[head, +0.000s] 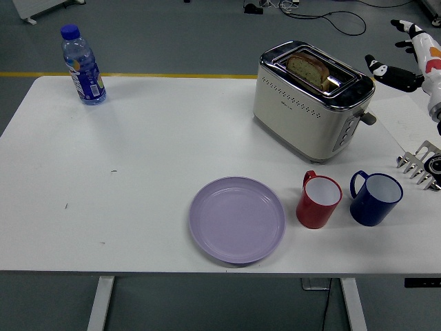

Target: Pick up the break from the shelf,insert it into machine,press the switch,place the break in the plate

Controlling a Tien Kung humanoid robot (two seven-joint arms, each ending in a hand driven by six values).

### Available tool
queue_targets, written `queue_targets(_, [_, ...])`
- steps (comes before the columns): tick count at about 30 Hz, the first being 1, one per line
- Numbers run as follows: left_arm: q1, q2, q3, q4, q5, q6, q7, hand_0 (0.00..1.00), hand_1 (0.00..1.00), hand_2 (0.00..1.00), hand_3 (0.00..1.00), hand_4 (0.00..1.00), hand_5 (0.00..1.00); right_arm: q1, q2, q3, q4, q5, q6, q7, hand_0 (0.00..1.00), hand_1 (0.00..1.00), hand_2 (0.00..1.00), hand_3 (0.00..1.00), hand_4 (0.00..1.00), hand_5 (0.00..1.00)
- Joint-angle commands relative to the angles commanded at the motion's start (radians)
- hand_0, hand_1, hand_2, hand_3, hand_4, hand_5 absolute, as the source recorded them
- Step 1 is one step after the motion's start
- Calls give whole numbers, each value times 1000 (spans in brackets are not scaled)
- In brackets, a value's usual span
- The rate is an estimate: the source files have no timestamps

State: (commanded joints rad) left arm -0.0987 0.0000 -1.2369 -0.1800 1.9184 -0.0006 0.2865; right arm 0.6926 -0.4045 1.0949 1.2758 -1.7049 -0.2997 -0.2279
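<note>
The bread's top edge (312,58) sticks up above the slot and has room beside it, so the slice of bread (306,71) will slide up easily and in one piece when I lift.
A slice of bread (309,69) stands in a slot of the cream and chrome toaster (310,103) at the table's back right. The toaster's lever (368,118) sticks out on its right end. My right hand (406,55) hangs in the air to the right of the toaster's top, apart from it, fingers spread and holding nothing. A lilac plate (238,219) lies bare near the front edge. A metal rack (422,164) sits at the right edge. My left arm is out of view.
A red mug (319,200) and a blue mug (374,198) stand right of the plate, in front of the toaster. A water bottle (82,65) stands at the back left corner.
</note>
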Motion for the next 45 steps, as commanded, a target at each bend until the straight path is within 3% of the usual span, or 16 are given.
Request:
queue_targets(2, [0, 0, 1, 0, -1, 0, 0, 602, 466, 441, 546, 287, 930, 8, 1, -4, -1, 2, 1, 0, 787, 760, 880, 885, 758, 438])
queue_targets(6, [-3, 0, 10, 0, -15, 2, -1, 602, 466, 441, 546, 287, 930, 93, 25, -59, -25, 12, 19, -13, 787, 760, 880, 885, 758, 438])
queue_targets(7, [-4, 0, 12, 0, -18, 2, 0, 603, 465, 440, 546, 288, 930, 114, 28, -78, -37, 7, 28, -15, 808, 760, 870, 849, 765, 432])
queue_targets(13, [-8, 0, 20, 0, -29, 2, 0, 603, 464, 437, 546, 288, 931, 230, 47, -197, -118, -27, 78, -25, 830, 761, 858, 849, 774, 422])
queue_targets(15, [-7, 0, 21, 0, -30, 3, 0, 603, 464, 437, 546, 288, 931, 273, 75, -241, -160, -38, 88, -29, 830, 761, 858, 849, 774, 422])
queue_targets(34, [-6, 0, 27, 0, -34, 2, 2, 602, 458, 430, 546, 290, 929, 419, 238, -394, -410, -94, 161, -92, 794, 749, 809, 844, 781, 416])
queue_targets(45, [-4, 0, 21, 0, -25, 3, 4, 601, 457, 425, 546, 291, 928, 487, 348, -431, -620, -130, 214, -112, 771, 730, 781, 819, 790, 390])
